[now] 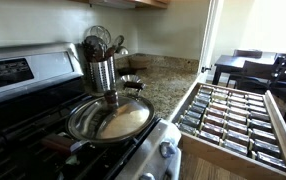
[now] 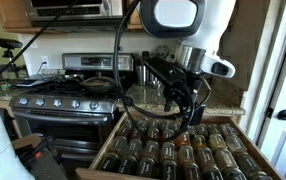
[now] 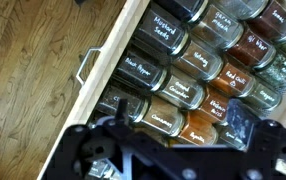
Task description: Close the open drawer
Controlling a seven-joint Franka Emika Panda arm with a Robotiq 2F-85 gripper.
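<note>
The drawer has the spice jars lying in snug rows inside, so I expect it to take them along under the counter when I push it in.
The drawer is pulled out, with pale wooden sides and rows of silver-lidded spice jars lying inside. It also shows in an exterior view to the right of the stove. In the wrist view its wooden front carries a metal handle over the wood floor. My gripper hangs just above the jars near the drawer's front edge. In the wrist view its two dark fingers are spread apart over the jars and hold nothing.
A stove stands beside the drawer with a lidded pan on it. A metal utensil holder stands behind the pan. A granite counter runs behind the drawer. A white door is at the far side.
</note>
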